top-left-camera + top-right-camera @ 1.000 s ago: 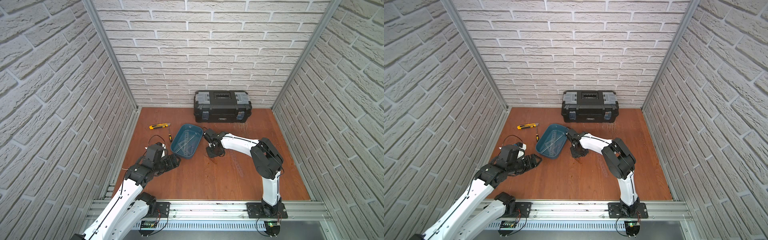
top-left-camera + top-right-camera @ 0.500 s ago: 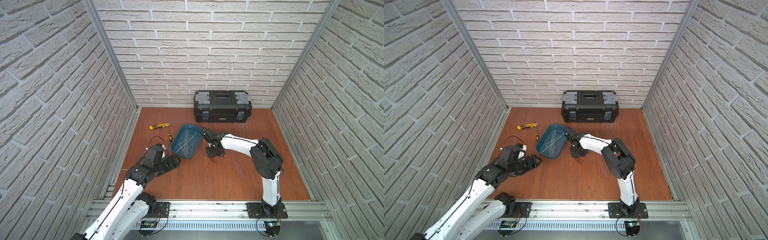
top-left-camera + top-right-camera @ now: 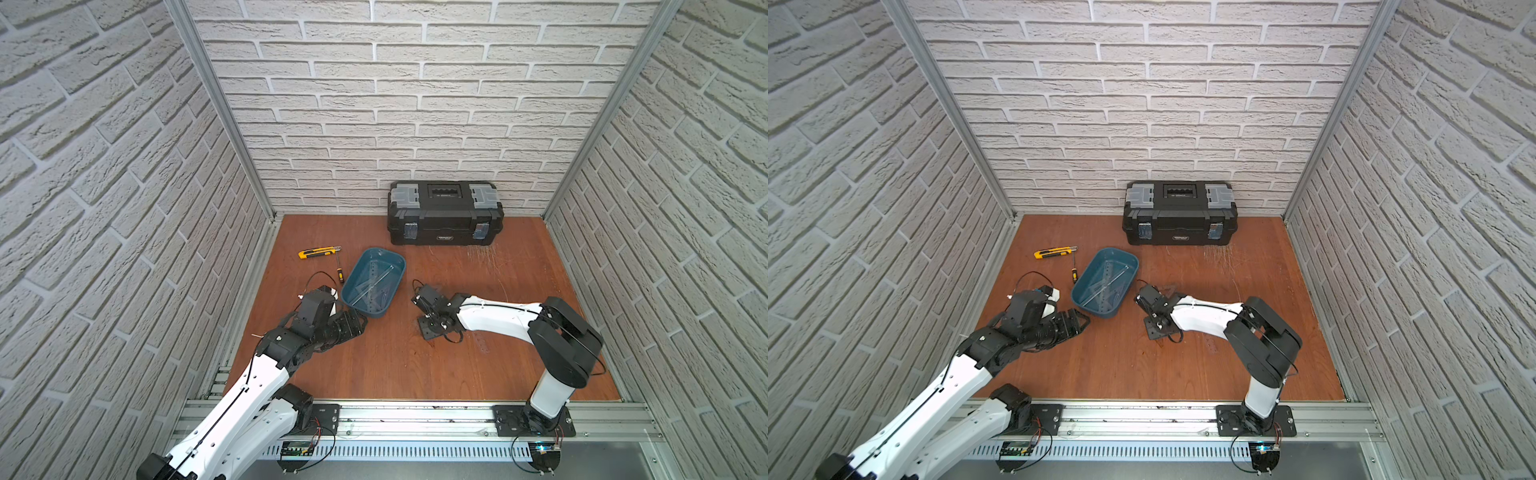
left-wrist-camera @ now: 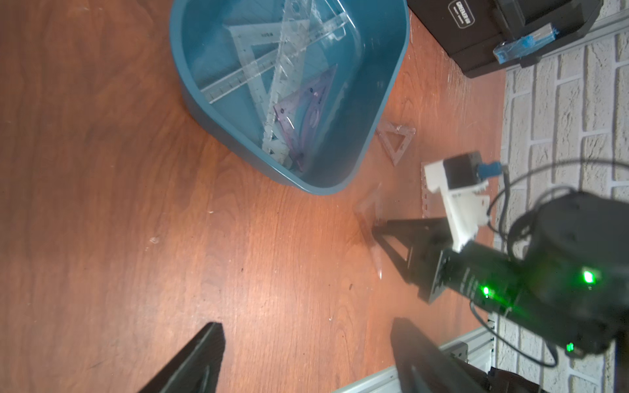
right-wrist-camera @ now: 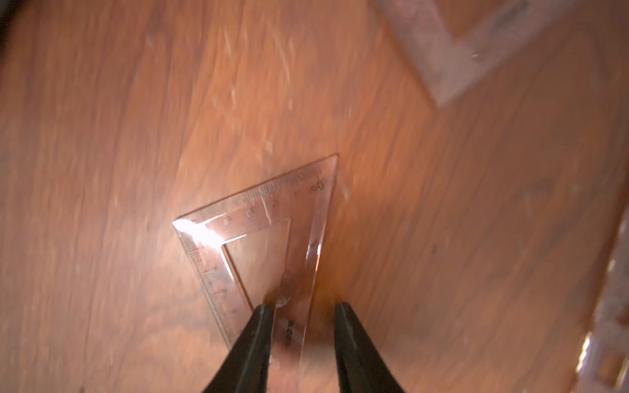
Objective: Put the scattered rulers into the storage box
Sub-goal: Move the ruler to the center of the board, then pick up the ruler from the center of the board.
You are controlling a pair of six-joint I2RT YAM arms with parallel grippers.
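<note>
The teal storage box (image 3: 374,280) is on the left gripper's side, so the robot's right gripper should pick up the clear set square (image 5: 306,216) and pass it to the left gripper.
The teal storage box (image 3: 383,251) (image 3: 1116,250) (image 4: 316,189) stands left of the table's middle and holds several clear and purplish rulers (image 3: 372,286) (image 4: 282,68). To its right, a clear triangular set square (image 5: 252,214) lies under my right gripper (image 5: 303,309) (image 3: 424,331). That gripper is part-way open. One side strip of the triangle runs between the fingers, and a gap shows beside one finger. Another small set square (image 4: 396,143) lies on the wood just right of the box. My left gripper (image 4: 306,325) (image 3: 359,324) stands open over bare wood near the box's front corner.
A black toolbox (image 3: 444,218) sits against the back wall. A yellow utility knife (image 3: 316,252) and a small screwdriver (image 3: 340,270) lie left of the box. A straight clear ruler (image 5: 609,323) lies near the right gripper. Brick walls close three sides.
</note>
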